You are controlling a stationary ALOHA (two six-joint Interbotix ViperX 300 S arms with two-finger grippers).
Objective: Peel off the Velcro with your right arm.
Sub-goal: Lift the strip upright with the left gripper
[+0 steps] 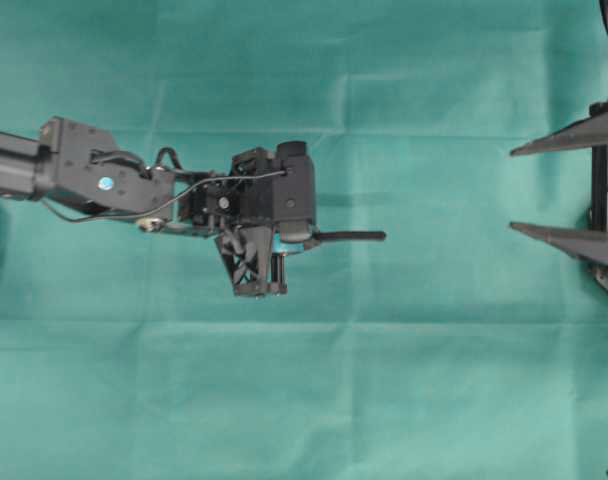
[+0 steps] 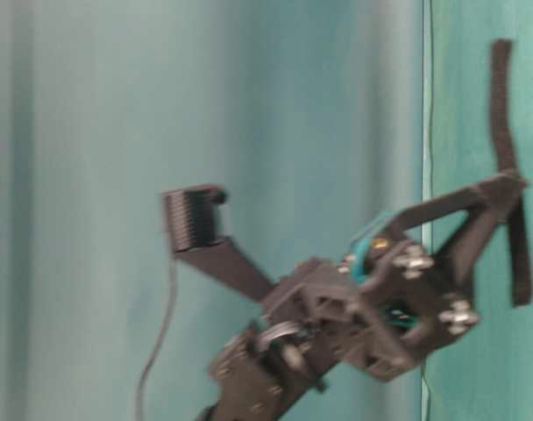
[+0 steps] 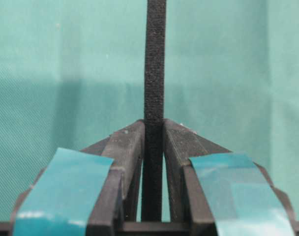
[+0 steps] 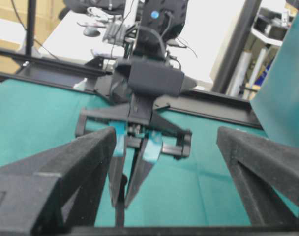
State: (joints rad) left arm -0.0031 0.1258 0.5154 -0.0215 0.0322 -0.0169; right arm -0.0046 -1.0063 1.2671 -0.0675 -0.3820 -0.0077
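My left gripper is holding the Velcro low (image 2: 502,127) along the teal cloth, so it should lift and tilt the Velcro's loose end (image 1: 378,235) toward my right gripper before I peel.
The Velcro (image 1: 352,237) is a thin black strip, pinched near its middle by my left gripper (image 1: 306,238), whose teal-padded fingers are shut on it. In the left wrist view the Velcro (image 3: 154,69) runs straight up out of the closed left gripper (image 3: 154,129). The table-level view shows the Velcro (image 2: 501,105) sticking out on both sides of the left gripper (image 2: 509,186). My right gripper (image 1: 514,190) stands wide open at the right edge, well apart from the strip. Seen from the right wrist, the right gripper (image 4: 166,135) faces the left gripper (image 4: 120,194) and the Velcro (image 4: 119,214).
A teal cloth (image 1: 404,390) covers the whole table. The left arm (image 1: 84,175) reaches in from the left edge. Beyond the table's far side, the right wrist view shows a black frame rail (image 4: 213,110) and a cluttered white desk (image 4: 75,34).
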